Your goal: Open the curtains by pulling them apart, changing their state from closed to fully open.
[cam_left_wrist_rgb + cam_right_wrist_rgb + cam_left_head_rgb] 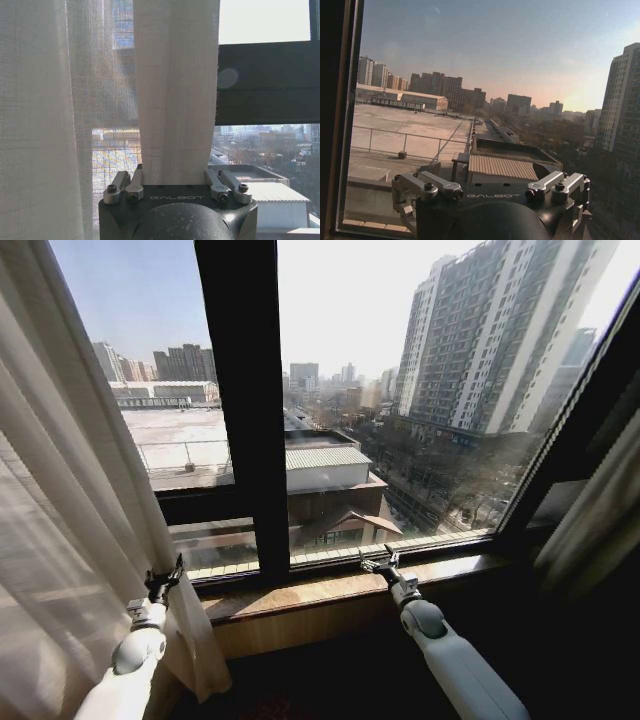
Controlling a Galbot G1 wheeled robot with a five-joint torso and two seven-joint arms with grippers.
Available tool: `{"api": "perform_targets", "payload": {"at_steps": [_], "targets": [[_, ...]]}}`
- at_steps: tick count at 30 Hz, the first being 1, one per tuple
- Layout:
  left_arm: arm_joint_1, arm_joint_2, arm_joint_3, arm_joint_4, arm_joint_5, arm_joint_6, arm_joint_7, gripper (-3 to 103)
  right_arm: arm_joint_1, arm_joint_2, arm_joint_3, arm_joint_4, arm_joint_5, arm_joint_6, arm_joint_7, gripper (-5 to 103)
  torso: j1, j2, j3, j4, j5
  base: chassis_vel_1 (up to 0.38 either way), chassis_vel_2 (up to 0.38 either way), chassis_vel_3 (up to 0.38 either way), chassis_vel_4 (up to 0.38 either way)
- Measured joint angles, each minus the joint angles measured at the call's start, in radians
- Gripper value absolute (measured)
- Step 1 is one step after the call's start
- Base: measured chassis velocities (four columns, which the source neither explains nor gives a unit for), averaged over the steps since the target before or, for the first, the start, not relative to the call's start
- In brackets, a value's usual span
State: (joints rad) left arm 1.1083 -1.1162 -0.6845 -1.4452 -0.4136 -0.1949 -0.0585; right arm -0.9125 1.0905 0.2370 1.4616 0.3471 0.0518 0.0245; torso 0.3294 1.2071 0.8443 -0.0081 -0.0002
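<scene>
I expect another wide window pane behind the sheer white curtain (85,475) when I pull it aside, because daylight patches (117,162) show through it.
The left curtain (70,540), sheer white with long pleats, hangs gathered at the left of the window. My left gripper (165,578) is open at its inner edge, low near the sill. In the left wrist view a cream fold of the curtain (175,100) hangs straight ahead of the left gripper (175,186), between its spread finger links. The right curtain (600,515) hangs in shadow at the far right edge. My right gripper (379,562) stands open over the sill near the middle, apart from any fabric, and in the right wrist view the right gripper (492,189) faces bare glass.
A wide dark mullion (245,390) splits the window. A wooden sill (330,590) runs below the glass, and a dark slanted frame (570,440) borders it on the right. Rooftops and tall buildings lie outside. The floor below the sill is dark.
</scene>
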Motion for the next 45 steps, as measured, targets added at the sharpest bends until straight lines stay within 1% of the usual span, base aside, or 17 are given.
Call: {"api": "perform_targets", "payload": {"at_steps": [1,3,8,9,11,13,15,22,30,36,40,45], "targets": [[0.001,0.003,-0.004,0.002,-0.001,-0.002,0.000,41,0.000,0.000,0.000,0.000,0.000,0.000,0.000,100,0.000,0.000,0.000,0.0000,0.0000,0.000,0.000,0.000,0.000],[0.001,0.005,-0.007,0.003,-0.001,-0.003,0.000,41,0.000,0.000,0.000,0.000,0.000,0.000,0.000,100,0.000,0.000,0.000,0.0000,-0.0001,0.000,0.000,0.000,0.000],[0.002,0.008,-0.017,0.004,-0.001,-0.004,0.001,14,0.000,0.000,0.000,0.000,0.000,0.000,0.000,100,0.000,0.000,0.000,0.0000,0.0000,0.000,0.000,0.000,0.000],[0.002,0.008,-0.017,0.004,-0.001,-0.004,0.001,14,0.000,0.000,0.000,0.000,0.000,0.000,0.000,100,0.000,0.000,0.000,0.0000,0.0000,0.000,0.000,0.000,0.000],[0.002,0.008,-0.020,0.004,-0.001,-0.004,0.001,3,0.000,0.000,0.000,0.000,0.000,0.000,0.000,100,0.000,0.000,0.000,0.0000,0.0000,0.000,0.000,0.000,0.000],[0.002,0.008,-0.021,0.004,-0.001,-0.004,0.001,3,0.000,0.000,0.000,0.000,0.000,0.000,0.000,100,0.000,0.000,0.000,0.0000,0.0000,0.000,0.000,0.000,0.000],[0.003,0.008,-0.025,0.004,-0.001,-0.004,0.001,0,0.000,0.000,0.000,0.000,0.000,0.000,0.000,100,0.000,0.000,0.000,0.0000,-0.0001,0.000,0.000,0.000,0.000],[0.003,0.012,-0.032,0.009,-0.004,-0.006,0.001,0,0.000,0.000,0.000,0.000,0.000,0.000,0.000,100,0.000,0.000,0.000,-0.0001,0.0000,0.000,0.000,0.000,0.000],[0.004,0.012,-0.037,0.015,-0.006,-0.012,0.001,0,0.000,0.000,0.000,0.000,0.000,0.000,0.000,100,0.000,0.000,0.000,-0.0001,0.0000,0.101,0.041,-0.093,-0.030],[0.001,0.018,-0.044,0.027,-0.014,-0.020,0.001,0,0.000,0.000,0.000,0.000,0.000,0.000,0.000,100,0.000,0.000,0.000,-0.0003,0.0000,0.219,0.152,-0.246,-0.175],[0.001,0.021,-0.049,0.031,-0.016,-0.025,0.001,0,0.000,0.000,0.000,0.000,0.000,0.000,0.000,100,0.000,0.000,0.000,0.0003,-0.0001,0.276,0.277,-0.281,-0.237],[0.004,0.017,-0.050,0.031,-0.017,-0.028,0.002,0,0.000,0.000,0.000,0.000,0.000,0.000,0.000,100,0.000,0.000,0.000,0.0000,-0.0001,0.291,0.316,-0.298,-0.305]]}}
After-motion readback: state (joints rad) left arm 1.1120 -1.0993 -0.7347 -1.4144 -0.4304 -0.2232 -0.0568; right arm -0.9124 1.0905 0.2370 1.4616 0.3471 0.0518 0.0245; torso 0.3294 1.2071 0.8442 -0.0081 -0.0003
